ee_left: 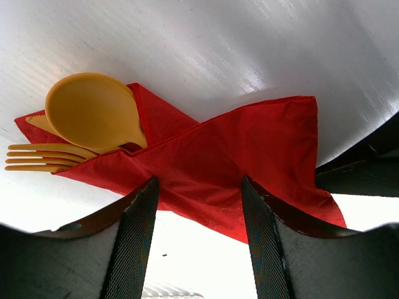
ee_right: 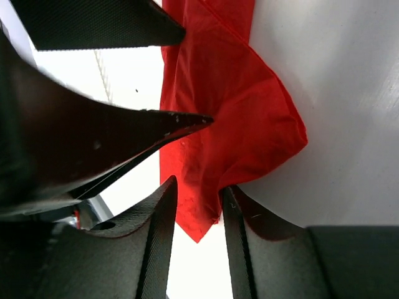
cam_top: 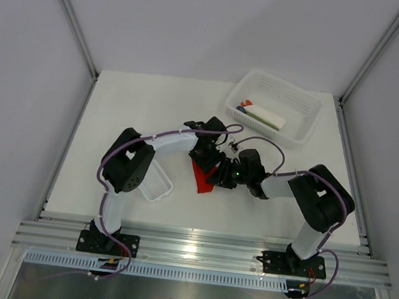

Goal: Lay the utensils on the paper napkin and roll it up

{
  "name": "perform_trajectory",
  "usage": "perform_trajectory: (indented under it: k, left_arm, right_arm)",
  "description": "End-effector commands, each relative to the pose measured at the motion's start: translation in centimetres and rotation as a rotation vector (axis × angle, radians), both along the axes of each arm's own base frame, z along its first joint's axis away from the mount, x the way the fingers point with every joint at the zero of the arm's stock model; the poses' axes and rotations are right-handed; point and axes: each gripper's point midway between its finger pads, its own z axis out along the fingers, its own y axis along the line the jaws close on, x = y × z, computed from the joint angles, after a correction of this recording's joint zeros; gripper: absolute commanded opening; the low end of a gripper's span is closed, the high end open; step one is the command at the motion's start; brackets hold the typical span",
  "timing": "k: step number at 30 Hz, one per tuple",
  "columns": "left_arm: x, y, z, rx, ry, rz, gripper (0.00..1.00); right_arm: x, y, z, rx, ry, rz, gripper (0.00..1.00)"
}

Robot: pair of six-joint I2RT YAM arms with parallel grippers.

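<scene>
The folded napkin lies spread out beneath both fingers of my left gripper, so next I move back and put my fingers on both sides of the napkin's near edge before I roll it up.
The red paper napkin lies at the table's middle, folded over the orange utensils. In the left wrist view the napkin crosses over itself, and the spoon head and fork tines stick out at its left end. My left gripper is open, its jaws straddling the napkin's near edge; from above it hovers over the napkin. My right gripper is open a little, with a corner of the napkin between its jaws; from above it meets the left gripper over the napkin.
A white mesh basket with white, blue and green items stands at the back right. A narrow white tray lies by the left arm's elbow. The left gripper's fingers crowd the right wrist view.
</scene>
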Motion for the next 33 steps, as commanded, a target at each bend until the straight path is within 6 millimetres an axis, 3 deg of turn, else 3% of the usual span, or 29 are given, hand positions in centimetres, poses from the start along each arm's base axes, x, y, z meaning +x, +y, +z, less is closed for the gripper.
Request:
perform_trajectory:
  k: [1,3,12,17,21,26,29,33]
  left_arm:
    - [0.2,-0.5,1.1,-0.019,-0.010,-0.020,0.59]
    - [0.1,-0.5,0.9,-0.016,-0.008,-0.021,0.59]
    - [0.2,-0.6,1.3,-0.023,-0.011,-0.024,0.60]
    - [0.6,-0.7,2.3,-0.026,-0.034,-0.035,0.67]
    - [1.7,-0.7,5.7,-0.051,-0.099,-0.041,0.76]
    - [2.7,0.6,8.9,-0.074,-0.189,-0.037,0.74]
    - [1.3,1.2,7.3,-0.057,-0.148,-0.049,0.68]
    - [-1.1,1.9,2.9,-0.015,-0.001,-0.032,0.60]
  right_arm:
    - [-0.8,-1.3,-2.6,-0.039,0.101,-0.036,0.37]
    - [-0.4,-1.6,-2.6,-0.035,0.104,-0.060,0.35]
    - [0.8,-1.6,-2.0,0.008,0.106,-0.105,0.01]
    - [1.0,-1.7,-1.4,0.024,0.084,-0.108,0.00]
    - [1.2,-2.1,-0.9,0.006,0.056,-0.109,0.00]
    - [1.5,-2.2,-0.3,0.005,0.029,-0.107,0.00]
    - [1.4,-2.2,-0.2,0.006,0.028,-0.104,0.00]
    - [1.4,-2.3,-0.3,0.004,0.026,-0.101,0.00]
